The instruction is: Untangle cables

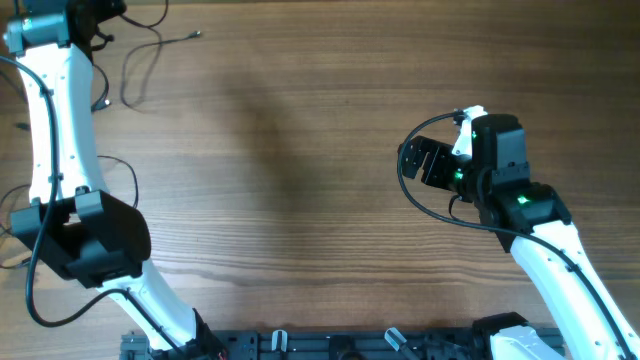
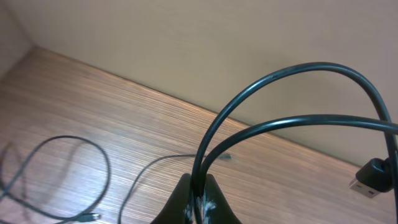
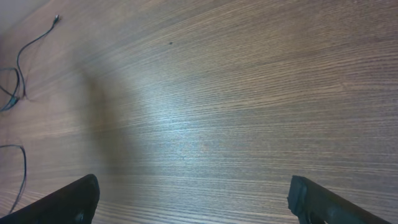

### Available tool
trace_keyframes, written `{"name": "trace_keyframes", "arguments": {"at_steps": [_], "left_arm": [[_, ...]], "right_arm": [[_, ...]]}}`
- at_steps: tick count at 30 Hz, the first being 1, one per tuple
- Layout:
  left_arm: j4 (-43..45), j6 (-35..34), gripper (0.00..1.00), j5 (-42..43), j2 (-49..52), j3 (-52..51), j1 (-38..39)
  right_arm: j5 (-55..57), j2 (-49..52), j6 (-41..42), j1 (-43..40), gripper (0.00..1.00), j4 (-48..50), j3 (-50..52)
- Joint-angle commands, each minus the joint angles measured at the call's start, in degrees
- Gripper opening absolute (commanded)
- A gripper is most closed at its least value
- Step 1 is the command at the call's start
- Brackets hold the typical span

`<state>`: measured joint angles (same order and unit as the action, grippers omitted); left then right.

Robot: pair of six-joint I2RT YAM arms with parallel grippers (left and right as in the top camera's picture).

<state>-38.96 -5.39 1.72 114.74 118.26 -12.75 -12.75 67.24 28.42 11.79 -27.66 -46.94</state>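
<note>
I should swing my left gripper back and lay its black cable on the clear wood [image 1: 185, 90] beside, because it is holding that cable over the looped cable at the far corner.
My left gripper [image 2: 202, 200] is shut on a black cable [image 2: 292, 70] whose two strands rise from between the fingers and arc to the right, ending in a silvery plug [image 2: 367, 184]. One more thin cable lies loose on the wood: the loop [image 2: 68, 144] at the left; the strand [image 2: 163, 163] running to a small plug is the held cable's other end. In the overhead view the left gripper [image 1: 88, 14] sits at the top-left corner with thin cables [image 1: 150, 52] around it. My right gripper [image 1: 426, 160] hovers open over bare wood at the right; its fingers [image 3: 68, 202] hold nothing.
A pale wall [image 2: 217, 43] rises just beyond the table's far edge. The left arm's white link [image 1: 55, 120] runs down the left side over more thin cable loops [image 1: 122, 168]. The arm bases and a black rail [image 1: 330, 345] line the front edge.
</note>
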Motion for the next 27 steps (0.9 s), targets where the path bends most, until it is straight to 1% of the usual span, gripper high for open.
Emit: {"name": "trace_keyframes", "arguments": {"at_steps": [1, 3, 4, 7, 9, 11, 12, 14, 16, 17, 22, 26, 27], "left_arm": [[-0.37, 2.14, 0.04, 7.30, -0.96, 0.90, 2.78], [-0.52, 1.77, 0.04, 6.91, -0.96, 0.90, 3.98], [-0.63, 0.15, 0.04, 5.27, -0.96, 0.90, 4.42], [-1.25, -8.66, 0.04, -4.04, -0.63, 0.90, 4.90], [-2.78, -17.64, 0.04, -11.82, -0.24, 0.90, 4.87], [-6.12, -28.44, 0.04, -17.27, 0.52, 0.90, 4.52], [-8.07, -33.09, 0.04, -17.75, 1.25, 0.87, 4.33], [-10.16, -38.62, 0.04, -17.66, 2.80, 0.87, 4.22], [-11.04, -42.32, 0.04, -17.59, 5.18, 0.87, 4.31], [-11.45, -43.25, 0.04, -17.59, 6.27, 0.87, 4.55], [-15.47, -43.28, 0.04, -17.46, 10.97, 0.87, 5.27], [-20.57, -43.21, 0.04, -19.87, 14.64, 0.83, 5.01], [-21.66, -43.01, 0.06, -20.17, 15.23, 0.83, 4.94]], "right_arm": [[1.18, 0.48, 0.24, -0.24, 1.00, 0.13, -0.61], [1.18, 0.48, 0.22, -0.24, 1.00, 0.13, -0.61], [1.18, 0.48, 0.24, -0.24, 1.00, 0.13, -0.61], [1.18, 0.48, 0.24, -0.24, 1.00, 0.11, -0.61], [1.18, 0.48, 0.24, -0.24, 1.00, 0.11, -0.61], [1.18, 0.48, 0.22, -0.24, 1.00, 0.11, -0.61], [1.18, 0.48, 0.22, -0.24, 1.00, 0.11, -0.61], [1.18, 0.48, 0.22, -0.24, 1.00, 0.13, -0.61], [1.18, 0.48, 0.22, -0.24, 1.00, 0.13, -0.61], [1.18, 0.48, 0.24, -0.24, 1.00, 0.11, -0.61], [1.18, 0.50, 0.24, -0.24, 1.00, 0.11, -0.61], [1.18, 0.48, 0.24, -0.24, 1.00, 0.13, -0.61], [1.18, 0.48, 0.24, -0.24, 1.00, 0.11, -0.61]]}}
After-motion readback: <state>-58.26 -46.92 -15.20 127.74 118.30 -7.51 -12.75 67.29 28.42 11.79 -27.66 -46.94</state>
